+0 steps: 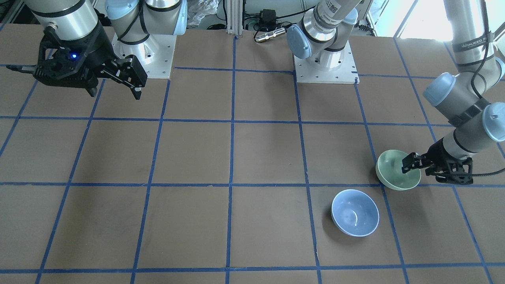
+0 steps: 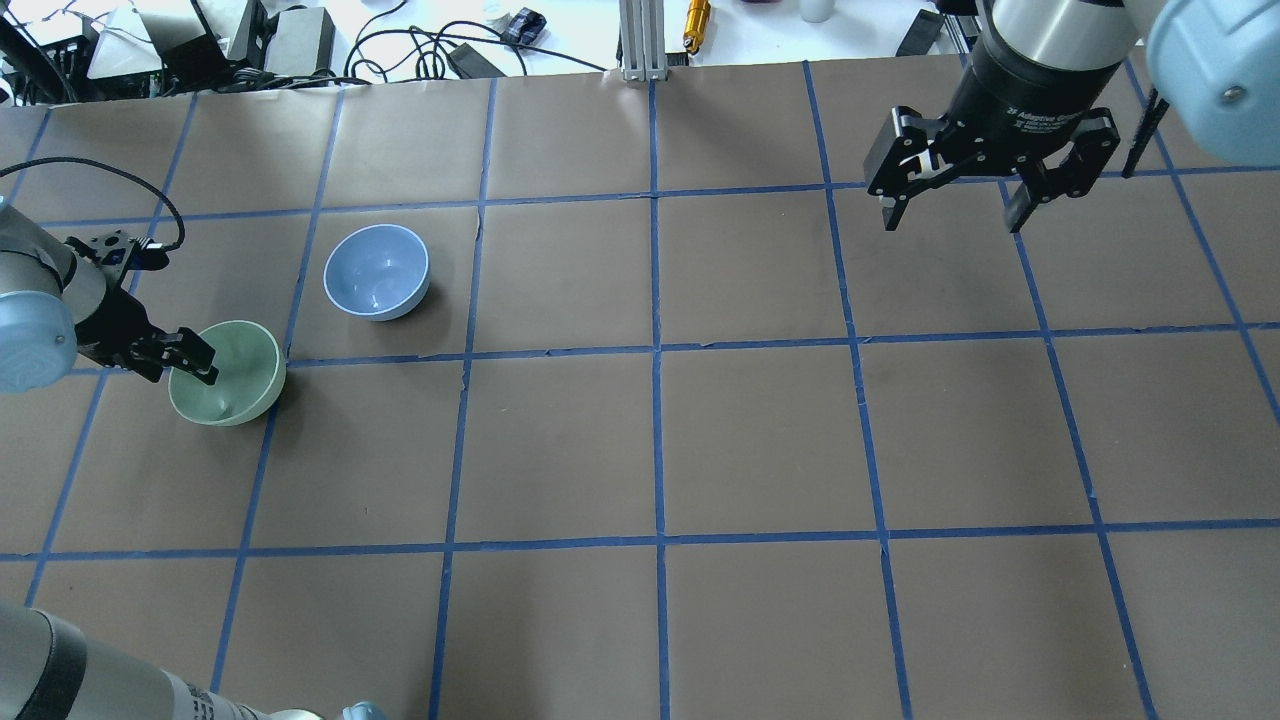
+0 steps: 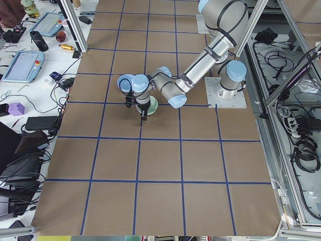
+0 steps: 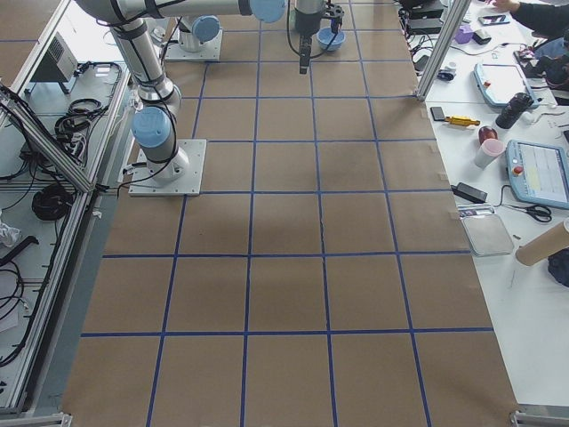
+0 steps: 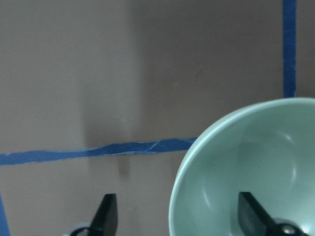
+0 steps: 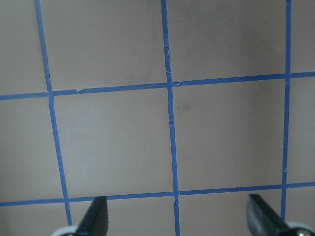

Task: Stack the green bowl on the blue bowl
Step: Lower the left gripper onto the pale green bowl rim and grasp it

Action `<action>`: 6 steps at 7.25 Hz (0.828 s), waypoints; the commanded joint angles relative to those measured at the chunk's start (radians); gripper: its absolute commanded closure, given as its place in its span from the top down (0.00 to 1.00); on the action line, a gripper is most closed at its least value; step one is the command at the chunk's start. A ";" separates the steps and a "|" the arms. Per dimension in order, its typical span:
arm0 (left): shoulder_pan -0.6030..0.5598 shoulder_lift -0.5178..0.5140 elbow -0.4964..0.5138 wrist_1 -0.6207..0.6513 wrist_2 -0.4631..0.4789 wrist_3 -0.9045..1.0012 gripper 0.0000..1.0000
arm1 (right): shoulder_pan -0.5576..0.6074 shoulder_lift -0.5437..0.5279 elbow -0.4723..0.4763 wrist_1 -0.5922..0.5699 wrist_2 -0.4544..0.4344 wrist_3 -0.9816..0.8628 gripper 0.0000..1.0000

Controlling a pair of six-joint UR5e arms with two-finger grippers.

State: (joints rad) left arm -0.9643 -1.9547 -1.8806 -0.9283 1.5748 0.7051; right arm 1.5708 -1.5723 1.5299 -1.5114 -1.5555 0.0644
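Note:
My gripper will lower the green bowl [image 1: 397,170], and that bowl should sit deep inside, almost rim to rim, because the blue bowl [image 1: 355,213] is empty and about as wide.
The green bowl [image 1: 394,173] stands on the table near the robot's left end, and it also shows in the overhead view [image 2: 235,375]. My left gripper [image 1: 412,162] is open and straddles its rim. In the left wrist view [image 5: 177,219] one finger [image 5: 252,216] is inside the green bowl [image 5: 256,162] and the other is outside it; neither touches the rim. The blue bowl [image 1: 355,213] stands empty about one bowl's width away, farther from the robot [image 2: 377,272]. My right gripper [image 2: 950,222] is open and empty, held high over the table's other end [image 1: 114,92].
The table [image 2: 660,440] is covered in brown paper with a blue tape grid. The two arm bases [image 1: 325,67] stand at the robot's edge. Cables and power bricks [image 2: 300,45] lie beyond the far edge.

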 commanded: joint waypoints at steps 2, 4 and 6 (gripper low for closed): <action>-0.001 0.005 0.003 -0.003 0.001 0.010 0.02 | 0.000 0.000 0.000 0.000 0.000 0.000 1.00; 0.006 0.029 0.017 -0.026 0.011 0.013 0.00 | 0.000 0.000 0.000 0.000 0.000 0.000 1.00; -0.013 0.049 0.188 -0.227 0.008 0.001 0.00 | 0.000 0.000 0.000 0.000 0.000 0.000 1.00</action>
State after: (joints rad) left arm -0.9624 -1.9160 -1.7960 -1.0335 1.5856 0.7143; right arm 1.5708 -1.5724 1.5294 -1.5111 -1.5554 0.0644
